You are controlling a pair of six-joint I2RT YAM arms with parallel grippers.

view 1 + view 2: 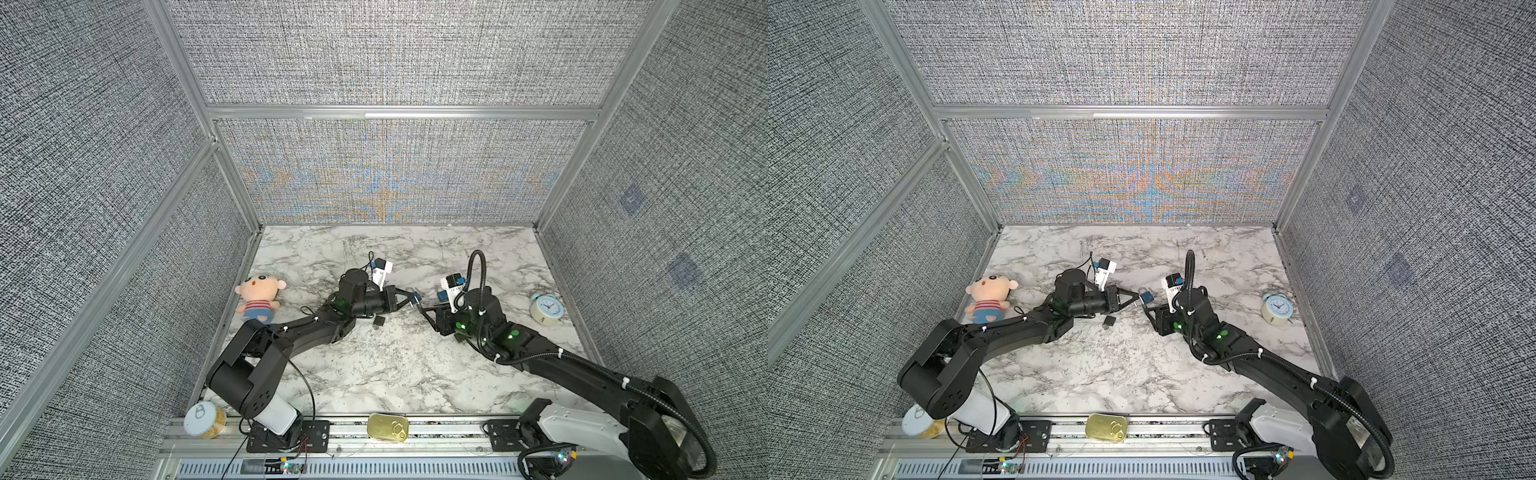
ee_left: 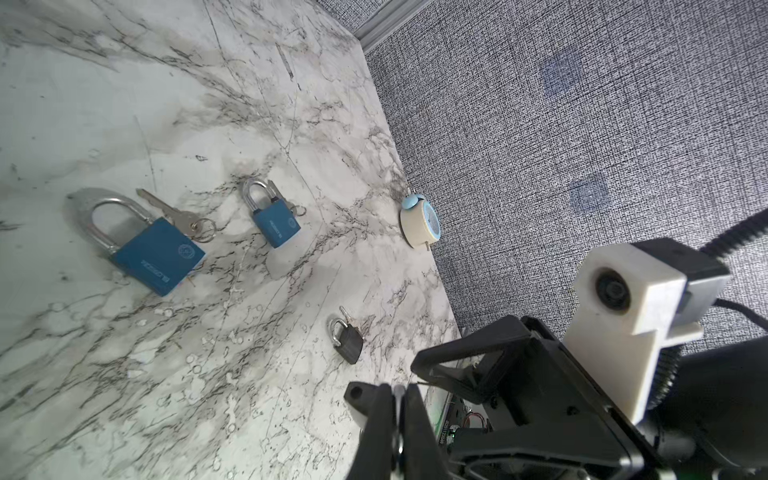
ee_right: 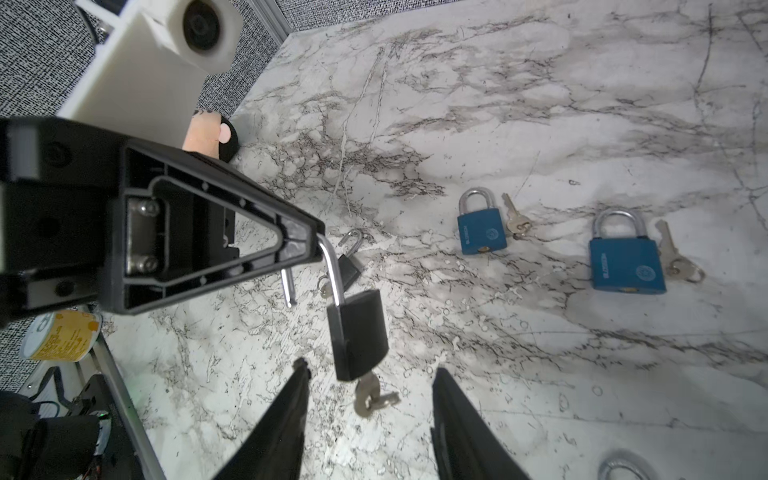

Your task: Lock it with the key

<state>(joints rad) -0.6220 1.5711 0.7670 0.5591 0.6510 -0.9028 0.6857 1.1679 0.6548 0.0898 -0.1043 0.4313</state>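
My right gripper needs to take over the black padlock by its body [image 3: 359, 333]. My left gripper is holding the padlock by its open shackle [image 3: 330, 270], and the shackle has to close.
My left gripper [image 3: 318, 241] is shut on the silver shackle [image 3: 332, 266] of a small black padlock [image 3: 359, 332] and holds it above the marble table. The shackle's free leg stands out of the body. A silver key [image 3: 370, 397] sticks out of the bottom of the lock. In the right wrist view my right gripper [image 3: 370, 369] is open, with one finger on each side of the key and touching nothing. In both top views the left gripper [image 1: 409, 298] and right gripper [image 1: 426, 311] meet tip to tip at mid table. In the left wrist view the left gripper [image 2: 399, 390] shows shut jaws.
On the table lie two blue padlocks [image 3: 482, 230] [image 3: 625, 264], each with a key beside it, and two more small black padlocks [image 3: 348, 266]. A plush doll [image 1: 257, 297] sits at the left wall, a clock [image 1: 546, 308] at the right. A gold tin [image 1: 387, 427] and a can [image 1: 204, 419] rest on the front rail.
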